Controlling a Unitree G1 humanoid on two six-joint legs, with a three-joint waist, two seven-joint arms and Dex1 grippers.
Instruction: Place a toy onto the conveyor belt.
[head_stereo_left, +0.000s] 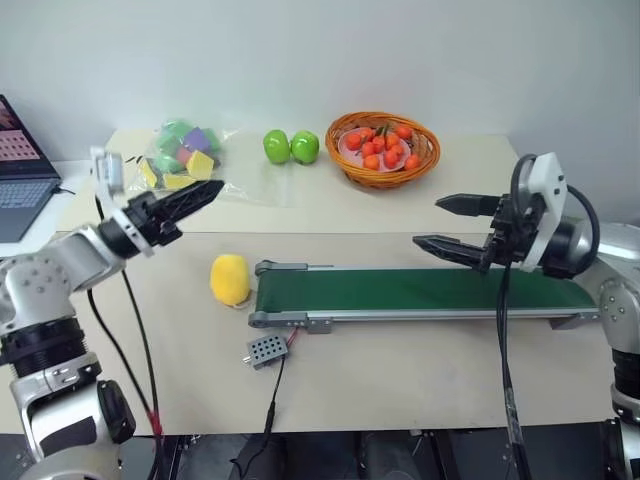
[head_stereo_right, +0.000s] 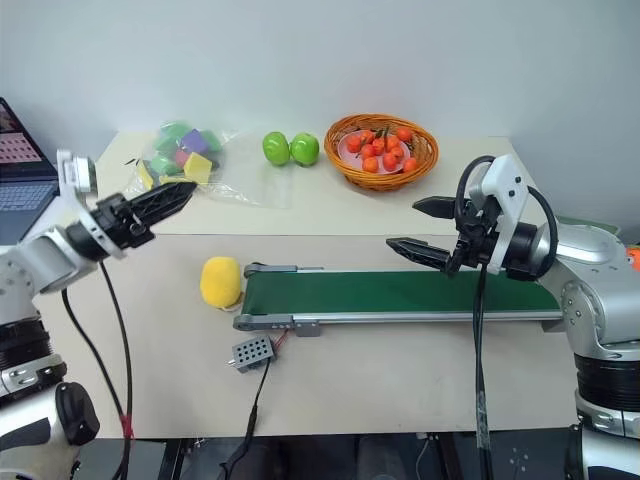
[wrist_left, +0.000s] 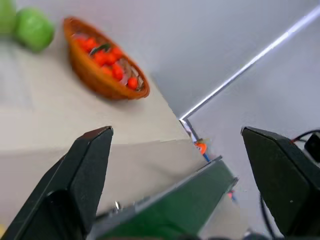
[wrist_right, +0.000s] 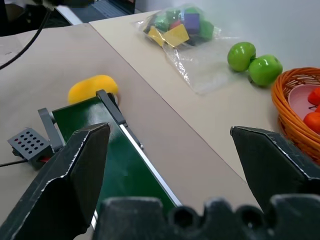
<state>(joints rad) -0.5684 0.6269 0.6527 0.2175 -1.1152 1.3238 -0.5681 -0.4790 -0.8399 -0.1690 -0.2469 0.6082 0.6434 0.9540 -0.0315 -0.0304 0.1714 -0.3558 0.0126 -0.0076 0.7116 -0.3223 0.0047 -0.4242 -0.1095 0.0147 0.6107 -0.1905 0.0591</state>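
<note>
My gripper will place the toy, which should then ride along to the belt's far end, because the grey control box is wired to the conveyor belt.
The toy, a yellow egg-shaped plush, lies on the table touching the left end of the conveyor belt. The belt is a long dark green strip in a grey frame, and its small grey control box sits in front of it on a wire. My left gripper hovers open and empty, above and behind the toy to its left, and points right. My right gripper hangs open and empty over the belt's right half, pointing left. The right wrist view shows the toy at the belt's far end.
At the back of the table lie a clear bag of coloured foam blocks, two green apples and a wicker basket of small orange fruits. A laptop stands at the far left. Black cables hang from both wrists.
</note>
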